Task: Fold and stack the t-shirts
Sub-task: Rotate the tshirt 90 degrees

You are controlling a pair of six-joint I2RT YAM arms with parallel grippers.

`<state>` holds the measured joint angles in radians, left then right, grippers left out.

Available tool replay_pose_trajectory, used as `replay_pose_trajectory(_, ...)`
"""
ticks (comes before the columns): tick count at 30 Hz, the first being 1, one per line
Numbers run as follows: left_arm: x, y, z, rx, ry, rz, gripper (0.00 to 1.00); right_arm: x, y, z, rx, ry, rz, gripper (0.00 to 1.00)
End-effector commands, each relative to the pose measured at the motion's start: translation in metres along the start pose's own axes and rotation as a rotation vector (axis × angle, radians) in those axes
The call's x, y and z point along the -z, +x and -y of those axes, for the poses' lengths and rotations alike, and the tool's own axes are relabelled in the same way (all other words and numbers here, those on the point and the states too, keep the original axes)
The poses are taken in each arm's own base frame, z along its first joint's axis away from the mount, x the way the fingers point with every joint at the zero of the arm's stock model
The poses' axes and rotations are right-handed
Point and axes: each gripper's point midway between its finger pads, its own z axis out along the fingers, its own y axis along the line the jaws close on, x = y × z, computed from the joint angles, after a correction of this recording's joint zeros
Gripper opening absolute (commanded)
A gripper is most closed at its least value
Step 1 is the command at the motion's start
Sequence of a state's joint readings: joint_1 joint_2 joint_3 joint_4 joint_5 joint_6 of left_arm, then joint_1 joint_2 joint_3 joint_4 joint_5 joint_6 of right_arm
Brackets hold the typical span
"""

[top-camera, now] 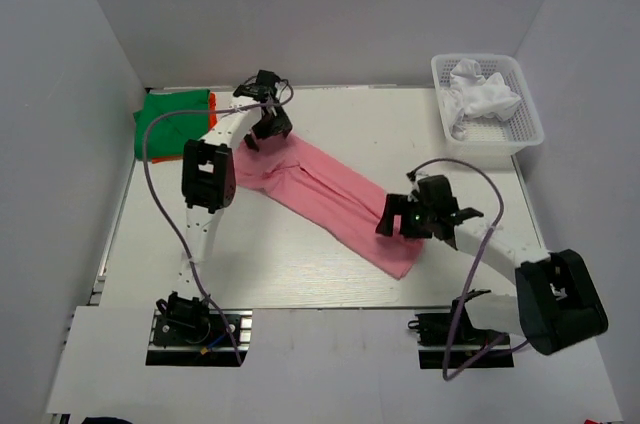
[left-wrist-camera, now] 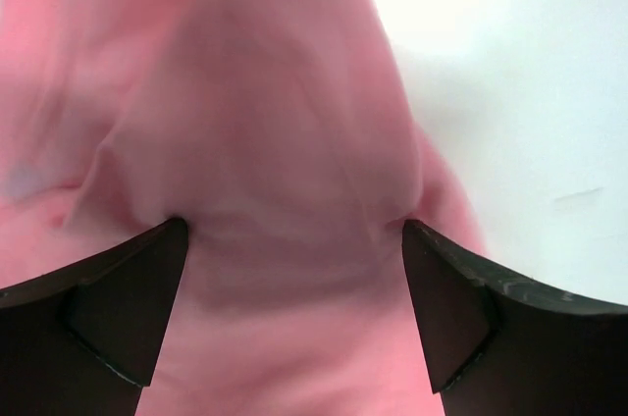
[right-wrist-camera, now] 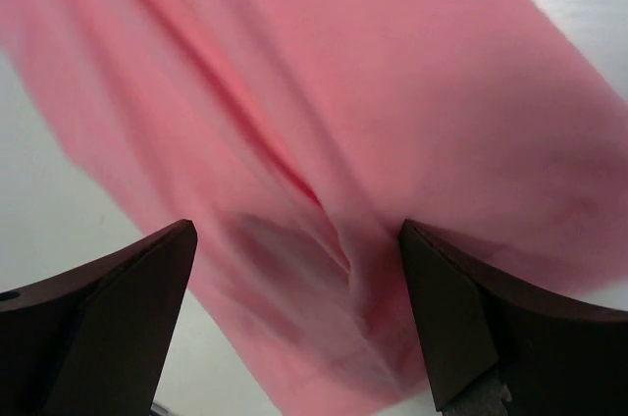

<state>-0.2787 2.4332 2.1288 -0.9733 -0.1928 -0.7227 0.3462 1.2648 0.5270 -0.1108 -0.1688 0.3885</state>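
Observation:
The pink t-shirt's strip (top-camera: pixel 318 187) lies at a slant under both grippers. The robot should swing it straight first, and then move its left gripper to the strip's near end (top-camera: pixel 398 262) for the fold.
The pink t-shirt (top-camera: pixel 330 206) lies as a long folded strip, running diagonally from the far left to the near right of the table. My left gripper (top-camera: pixel 258 139) is over its far-left end, open. In the left wrist view the left gripper (left-wrist-camera: pixel 292 230) has both tips down against the pink t-shirt (left-wrist-camera: pixel 265 122), with cloth spanning the gap. My right gripper (top-camera: pixel 390 222) hovers open over the near-right end. The right wrist view shows the right gripper (right-wrist-camera: pixel 296 232) straddling a crease in the pink t-shirt (right-wrist-camera: pixel 324 92). Folded green (top-camera: pixel 172 122) and orange (top-camera: pixel 212 102) t-shirts lie at the far left.
A white mesh basket (top-camera: pixel 520 134) at the far right corner holds a crumpled white t-shirt (top-camera: pixel 480 94). White walls close in the table (top-camera: pixel 300 274) at the back and both sides. Purple cables loop beside both arms.

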Motion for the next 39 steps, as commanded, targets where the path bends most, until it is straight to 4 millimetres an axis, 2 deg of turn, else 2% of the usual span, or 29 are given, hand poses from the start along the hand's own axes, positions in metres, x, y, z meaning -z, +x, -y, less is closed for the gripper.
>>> replay_pose_trajectory(1,-0.049,-0.001,0.073,-0.111,0.223,-0.001,1.00,0.018,0.093,-0.015,0.056,-0.062,-0.309,0.90)
replay_pose_trajectory(2,-0.052,0.000,0.093,-0.135,0.290,0.014,1.00,0.022,0.104,-0.031,0.118,-0.138,-0.331,0.90)
replay_pose_trajectory(3,-0.049,-0.017,0.121,-0.139,0.416,0.086,1.00,0.026,0.119,-0.044,0.180,-0.196,-0.371,0.90)
replay_pose_trajectory(5,-0.039,-0.001,0.161,-0.163,0.605,0.086,1.00,0.030,0.137,-0.063,0.260,-0.295,-0.424,0.90)
replay_pose_trajectory(6,-0.039,0.004,0.176,-0.171,0.678,0.104,1.00,0.038,0.158,-0.080,0.370,-0.356,-0.483,0.90)
replay_pose_trajectory(8,-0.046,0.004,0.207,-0.153,0.741,0.156,1.00,0.036,0.171,-0.086,0.489,-0.373,-0.537,0.90)
replay_pose_trajectory(9,-0.021,0.001,0.239,-0.185,0.845,0.197,1.00,0.038,0.179,-0.096,0.584,-0.387,-0.548,0.90)
replay_pose_trajectory(10,-0.028,0.006,0.250,-0.168,0.881,0.212,1.00,0.035,0.189,-0.102,0.680,-0.403,-0.576,0.90)
replay_pose_trajectory(11,-0.020,-0.001,0.257,-0.150,0.915,0.241,1.00,0.039,0.196,-0.116,0.729,-0.460,-0.587,0.90)
replay_pose_trajectory(12,-0.034,0.015,0.257,-0.136,0.915,0.214,1.00,0.035,0.199,-0.118,0.760,-0.459,-0.592,0.90)
replay_pose_trajectory(14,-0.026,0.009,0.266,-0.097,0.977,0.241,1.00,0.035,0.200,-0.138,0.855,-0.509,-0.589,0.90)
replay_pose_trajectory(15,-0.039,0.015,0.265,-0.083,0.968,0.222,1.00,0.033,0.202,-0.141,0.871,-0.510,-0.603,0.90)
replay_pose_trajectory(16,-0.039,0.012,0.268,-0.083,0.981,0.236,1.00,0.034,0.199,-0.156,0.933,-0.559,-0.582,0.90)
replay_pose_trajectory(18,-0.040,0.011,0.269,-0.070,0.984,0.243,1.00,0.029,0.203,-0.158,0.975,-0.567,-0.597,0.90)
replay_pose_trajectory(19,-0.036,0.004,0.268,-0.070,0.970,0.268,1.00,0.029,0.200,-0.163,0.979,-0.565,-0.598,0.90)
replay_pose_trajectory(20,-0.045,0.000,0.260,-0.056,0.908,0.297,1.00,0.027,0.195,-0.168,0.983,-0.555,-0.587,0.90)
replay_pose_trajectory(22,-0.036,-0.015,0.256,-0.065,0.863,0.357,1.00,0.029,0.191,-0.171,0.998,-0.536,-0.574,0.90)
replay_pose_trajectory(24,-0.014,-0.042,0.254,-0.059,0.820,0.450,1.00,0.033,0.183,-0.174,1.018,-0.529,-0.520,0.90)
replay_pose_trajectory(26,-0.003,-0.067,0.243,-0.017,0.777,0.508,1.00,0.041,0.177,-0.180,1.032,-0.539,-0.475,0.90)
replay_pose_trajectory(27,0.012,-0.073,0.245,-0.005,0.791,0.517,1.00,0.043,0.174,-0.181,1.036,-0.539,-0.455,0.90)
replay_pose_trajectory(28,0.014,-0.092,0.234,0.020,0.775,0.542,1.00,0.052,0.163,-0.188,1.043,-0.557,-0.391,0.90)
replay_pose_trajectory(30,0.033,-0.113,0.226,0.002,0.755,0.613,1.00,0.057,0.159,-0.190,1.048,-0.562,-0.348,0.90)
replay_pose_trajectory(31,0.057,-0.123,0.227,-0.020,0.769,0.652,1.00,0.066,0.148,-0.198,1.050,-0.585,-0.282,0.90)
replay_pose_trajectory(34,0.094,-0.136,0.225,-0.133,0.771,0.737,1.00,0.082,0.133,-0.213,0.986,-0.643,-0.155,0.90)
replay_pose_trajectory(35,0.132,-0.146,0.226,-0.151,0.807,0.785,1.00,0.081,0.128,-0.213,0.977,-0.632,-0.116,0.90)
replay_pose_trajectory(36,0.147,-0.148,0.223,-0.162,0.807,0.798,1.00,0.088,0.119,-0.222,0.924,-0.650,-0.063,0.90)
replay_pose_trajectory(37,0.163,-0.150,0.220,-0.211,0.802,0.822,1.00,0.089,0.116,-0.219,0.895,-0.635,-0.039,0.90)
replay_pose_trajectory(38,0.177,-0.144,0.222,-0.239,0.804,0.826,1.00,0.083,0.096,-0.215,0.851,-0.543,0.047,0.90)
replay_pose_trajectory(39,0.220,-0.152,0.215,-0.245,0.821,0.872,1.00,0.081,0.091,-0.211,0.812,-0.503,0.068,0.90)
